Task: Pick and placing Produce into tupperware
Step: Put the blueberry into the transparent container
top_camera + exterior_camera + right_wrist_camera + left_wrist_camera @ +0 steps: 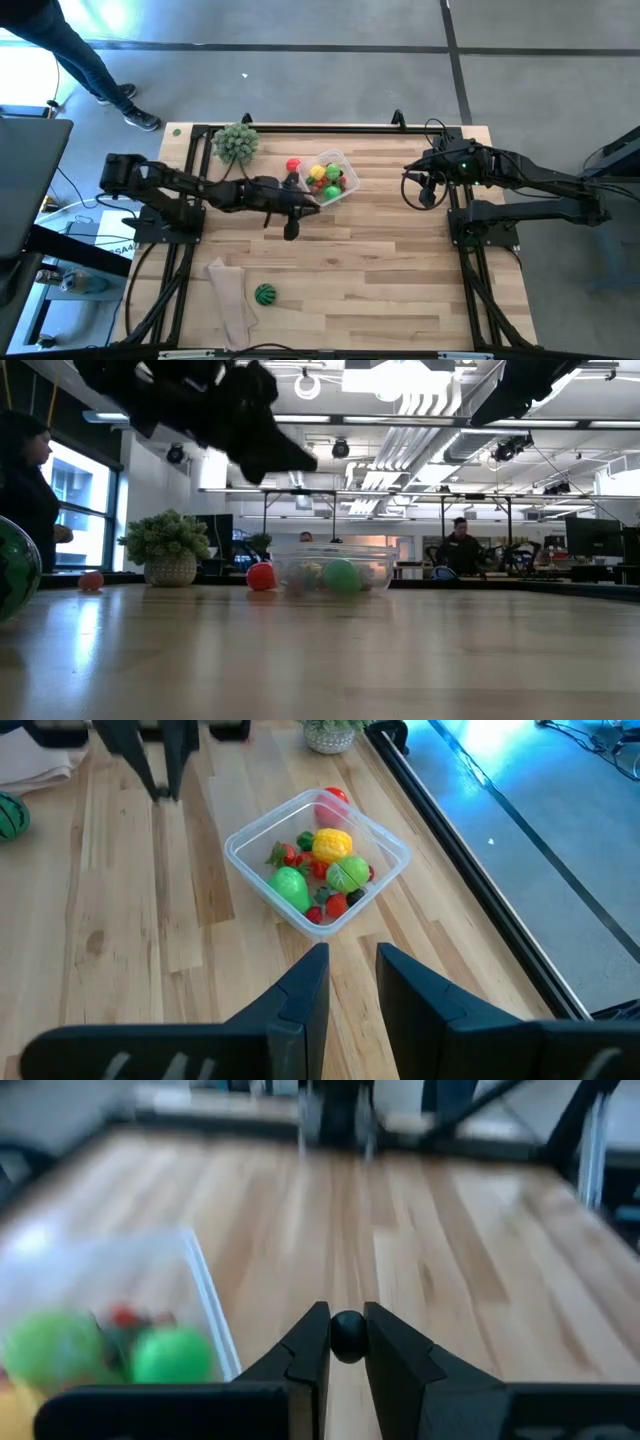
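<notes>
My left gripper should swing over the fruits (327, 178) and tip its fingers down, since it holds the dark berry (348, 1337) outside the tupperware's near side with fingers nearly level.
The clear square tupperware (332, 181) sits on the table's far middle and holds several red, green and yellow toy fruits (322, 865). A red fruit (292, 166) lies on the table beside its left wall. The striped green watermelon ball (264, 294) rests near the near edge. My left gripper (312, 203) hangs just near-left of the tupperware, shut on a tiny dark berry (347, 1335). My right gripper (352, 960) waits open at the table's right side, well clear of the tupperware (318, 860). My left gripper pinches the tiny dark berry (347, 1336) between its two fingertips (312, 1342). The fingers slant down from the table's left side. The berry is lifted clear of the table, beside the tupperware's near wall (205, 1285).
A pale-green leafy ball (235, 142) stands at the far left corner. A beige cloth (230, 302) lies by the near edge, next to the watermelon ball. People stand beyond the table. Bare wood stretches between the tupperware and the right arm.
</notes>
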Controlling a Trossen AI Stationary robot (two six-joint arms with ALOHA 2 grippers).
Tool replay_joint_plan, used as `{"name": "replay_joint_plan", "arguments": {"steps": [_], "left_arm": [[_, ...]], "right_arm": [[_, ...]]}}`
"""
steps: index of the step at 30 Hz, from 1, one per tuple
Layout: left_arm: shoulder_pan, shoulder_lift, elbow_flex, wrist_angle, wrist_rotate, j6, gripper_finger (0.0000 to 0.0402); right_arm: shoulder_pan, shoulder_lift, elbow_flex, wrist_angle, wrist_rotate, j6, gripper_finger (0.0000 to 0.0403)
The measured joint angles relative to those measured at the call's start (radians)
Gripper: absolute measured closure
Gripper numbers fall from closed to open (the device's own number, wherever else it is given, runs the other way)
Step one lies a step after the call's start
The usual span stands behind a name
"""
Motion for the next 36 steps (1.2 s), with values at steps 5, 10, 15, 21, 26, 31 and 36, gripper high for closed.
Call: {"name": "replay_joint_plan", "arguments": {"steps": [5, 10, 15, 21, 26, 31, 36], "left_arm": [[0.000, -0.048, 0.075, 0.003, -0.032, 0.084, 0.0355], [0.020, -0.042, 0.252, -0.139, -0.029, 0.146, 0.0355], [0.109, -0.035, 0.441, -0.421, -0.026, 0.138, 0.0355], [0.251, -0.030, 0.522, -0.653, -0.004, 0.112, 0.0355], [0.316, 0.065, 0.523, -0.677, 0.095, 0.110, 0.0355], [0.315, 0.207, 0.525, -0.661, 0.104, 0.129, 0.0355], [0.315, 0.333, 0.554, -0.662, 0.100, 0.138, 0.0355]], "right_arm": [[0.000, 0.000, 0.000, 0.000, 0.000, 0.000, 0.0327], [0.000, 0.000, 0.000, 0.000, 0.000, 0.000, 0.0327], [0.000, 0.000, 0.000, 0.000, 0.000, 0.000, 0.0327], [0.000, 0.000, 0.000, 0.000, 0.000, 0.000, 0.0327], [0.000, 0.000, 0.000, 0.000, 0.000, 0.000, 0.0327], [0.000, 0.000, 0.000, 0.000, 0.000, 0.000, 0.0327], [0.000, 0.000, 0.000, 0.000, -0.001, 0.000, 0.0327]]}}
